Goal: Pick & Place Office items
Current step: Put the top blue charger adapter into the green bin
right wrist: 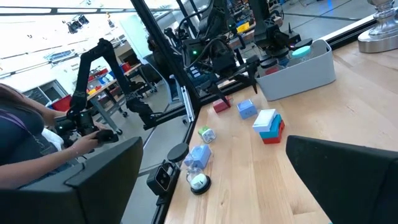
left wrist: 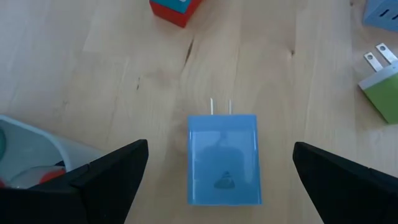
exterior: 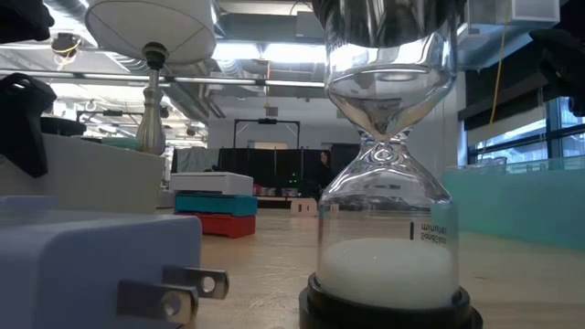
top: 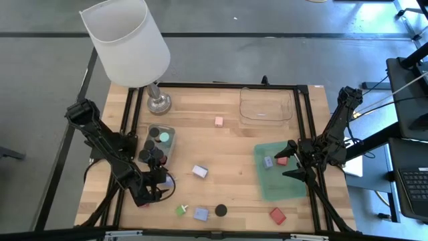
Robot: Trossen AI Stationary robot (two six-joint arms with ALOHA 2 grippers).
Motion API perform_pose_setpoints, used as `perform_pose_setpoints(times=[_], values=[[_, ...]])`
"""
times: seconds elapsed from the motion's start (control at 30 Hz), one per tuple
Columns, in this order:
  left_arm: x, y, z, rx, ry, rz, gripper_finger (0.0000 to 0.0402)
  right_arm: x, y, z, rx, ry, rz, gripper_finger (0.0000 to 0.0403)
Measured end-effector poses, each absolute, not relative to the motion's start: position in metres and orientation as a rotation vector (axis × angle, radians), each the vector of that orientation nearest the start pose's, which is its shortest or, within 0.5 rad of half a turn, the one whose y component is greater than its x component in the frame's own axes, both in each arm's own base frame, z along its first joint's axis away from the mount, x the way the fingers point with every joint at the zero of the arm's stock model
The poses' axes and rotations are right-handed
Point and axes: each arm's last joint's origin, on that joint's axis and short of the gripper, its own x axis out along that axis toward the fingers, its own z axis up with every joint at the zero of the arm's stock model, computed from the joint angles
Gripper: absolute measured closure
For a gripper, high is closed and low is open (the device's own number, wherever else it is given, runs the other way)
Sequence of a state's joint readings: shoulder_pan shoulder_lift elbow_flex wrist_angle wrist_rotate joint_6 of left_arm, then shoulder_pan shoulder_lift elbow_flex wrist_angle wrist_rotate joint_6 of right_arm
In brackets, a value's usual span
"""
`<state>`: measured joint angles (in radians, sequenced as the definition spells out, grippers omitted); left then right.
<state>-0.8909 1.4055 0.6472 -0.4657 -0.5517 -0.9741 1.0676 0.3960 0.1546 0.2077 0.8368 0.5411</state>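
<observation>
I should tip the blue plug charger (left wrist: 224,177) onto its narrow edge with my left gripper and pinch its wide sides (left wrist: 224,146), because it lies flat with its width across my fingers.
My left gripper (top: 160,182) (left wrist: 221,146) is open and points down at a slant over a blue plug charger (left wrist: 222,158) that lies flat on the wood. One finger stands on either side of the charger, apart from it. Beyond it lies a white, teal and red block (left wrist: 176,9) (top: 200,171). A green plug (left wrist: 380,87) (top: 181,209), a lilac-blue plug (top: 200,213) (exterior: 91,265) and a black-based hourglass (top: 221,210) (exterior: 384,183) lie near the front edge. My right gripper (top: 287,161) (right wrist: 211,186) waits open and level at the green tray (top: 284,184).
A grey bin (top: 160,144) with black caps stands close beside my left gripper. A white-shaded lamp (top: 127,40) and a clear tray (top: 266,106) stand at the back. A pink block (top: 219,121) lies mid-table and a red block (top: 277,215) at the front right. A person (right wrist: 25,137) sits beyond the table.
</observation>
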Motion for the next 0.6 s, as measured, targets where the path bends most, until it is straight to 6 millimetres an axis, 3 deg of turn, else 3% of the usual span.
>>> perform_pose_setpoints(times=[0.37,0.6], values=[[0.158,-0.18,0.165,-0.072,0.877,0.106,0.0002,0.075,0.091,0.202,0.511,0.081,0.22,0.0003],[0.162,-0.186,0.169,-0.167,0.871,0.079,0.0002,0.075,0.091,0.202,0.511,0.081,0.22,0.0003]])
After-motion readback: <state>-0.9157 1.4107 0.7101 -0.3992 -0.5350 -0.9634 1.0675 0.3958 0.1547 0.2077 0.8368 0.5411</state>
